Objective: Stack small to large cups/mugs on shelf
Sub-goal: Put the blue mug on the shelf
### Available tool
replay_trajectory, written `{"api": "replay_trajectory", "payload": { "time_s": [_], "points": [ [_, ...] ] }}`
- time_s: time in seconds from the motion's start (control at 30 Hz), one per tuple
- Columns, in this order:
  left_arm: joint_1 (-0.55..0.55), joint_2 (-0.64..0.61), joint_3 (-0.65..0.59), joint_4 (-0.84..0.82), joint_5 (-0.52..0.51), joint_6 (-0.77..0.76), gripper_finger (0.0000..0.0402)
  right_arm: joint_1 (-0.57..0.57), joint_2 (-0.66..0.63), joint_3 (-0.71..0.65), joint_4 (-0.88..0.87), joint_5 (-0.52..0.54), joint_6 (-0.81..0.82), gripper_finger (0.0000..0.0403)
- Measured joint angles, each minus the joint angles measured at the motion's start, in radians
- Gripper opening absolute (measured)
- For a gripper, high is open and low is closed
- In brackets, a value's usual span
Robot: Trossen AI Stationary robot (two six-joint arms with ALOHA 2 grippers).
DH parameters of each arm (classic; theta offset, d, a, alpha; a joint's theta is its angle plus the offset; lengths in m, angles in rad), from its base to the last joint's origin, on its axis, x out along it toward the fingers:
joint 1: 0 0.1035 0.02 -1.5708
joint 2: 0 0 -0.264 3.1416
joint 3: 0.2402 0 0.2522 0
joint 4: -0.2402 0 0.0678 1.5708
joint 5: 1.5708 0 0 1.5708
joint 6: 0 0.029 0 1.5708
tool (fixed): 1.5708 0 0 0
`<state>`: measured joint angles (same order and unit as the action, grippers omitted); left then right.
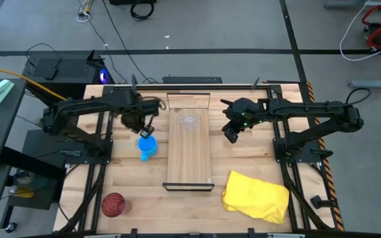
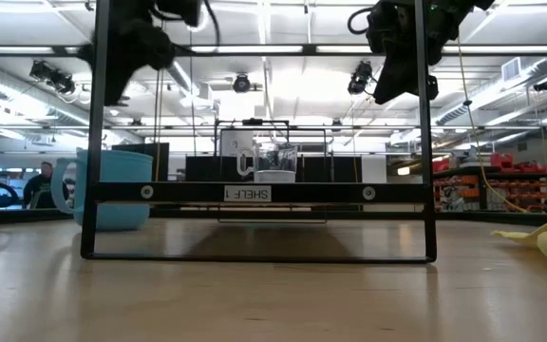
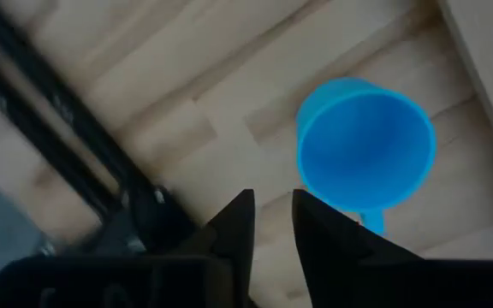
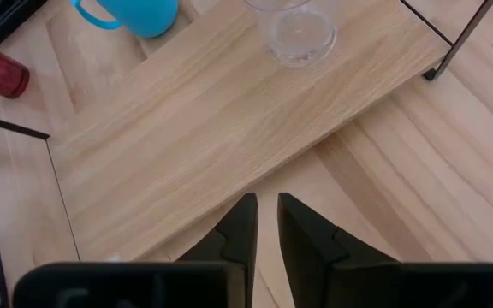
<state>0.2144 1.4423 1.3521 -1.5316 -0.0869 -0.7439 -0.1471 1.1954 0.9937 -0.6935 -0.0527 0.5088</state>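
Next, my left gripper opens, turns and straddles the mug's rim (image 3: 372,208) near the handle before lifting, since its nearly closed fingers both hover outside the blue mug's rim (image 3: 305,171).
The small clear cup (image 1: 188,121) stands upright on the far half of the light-wood shelf (image 1: 189,155); it also shows in the right wrist view (image 4: 296,30) and the low view (image 2: 275,161). The blue mug (image 1: 147,147) stands upright on the table just left of the shelf, handle toward the near side (image 3: 371,222). The dark red cup (image 1: 113,205) lies near the table's front left corner. My left gripper (image 1: 147,130) hovers above the table just beyond the blue mug (image 3: 366,145), fingers close together, empty. My right gripper (image 1: 231,135) hovers right of the shelf, fingers close together, empty.
A crumpled yellow cloth (image 1: 256,196) lies at the front right of the table. The shelf's dark metal end brackets (image 2: 259,193) stand at its near and far ends. Bare plank lies on the near side of the clear cup (image 4: 229,111).
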Motion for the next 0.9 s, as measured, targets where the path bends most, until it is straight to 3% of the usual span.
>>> {"api": "replay_trajectory", "payload": {
  "time_s": [0.23, 0.4, 0.57, 0.73, 0.9],
  "points": [
    [-0.167, -0.054, 0.000, -0.004, -0.143, -0.424, 0.0052, 0.000, 0.000, 0.000, -0.032, 0.000, 0.014, 0.0056],
    [-0.301, -0.053, -0.023, 0.000, -0.164, -0.665, 0.0039, 0.000, 0.000, 0.000, -0.088, 0.000, 0.007, 0.0056],
    [-0.420, -0.079, -0.155, 0.019, -0.137, -0.948, 0.0031, 0.000, 0.000, 0.000, -0.145, 0.000, -0.015, 0.0056],
    [-0.462, -0.150, -0.300, 0.224, -0.151, -1.183, 0.0027, 0.000, 0.000, 0.000, -0.147, 0.000, -0.044, 0.0056],
    [-0.463, -0.180, -0.380, 0.413, -0.184, -1.207, 0.0035, 0.000, 0.000, 0.000, -0.145, 0.000, -0.049, 0.0056]
  ]
}}
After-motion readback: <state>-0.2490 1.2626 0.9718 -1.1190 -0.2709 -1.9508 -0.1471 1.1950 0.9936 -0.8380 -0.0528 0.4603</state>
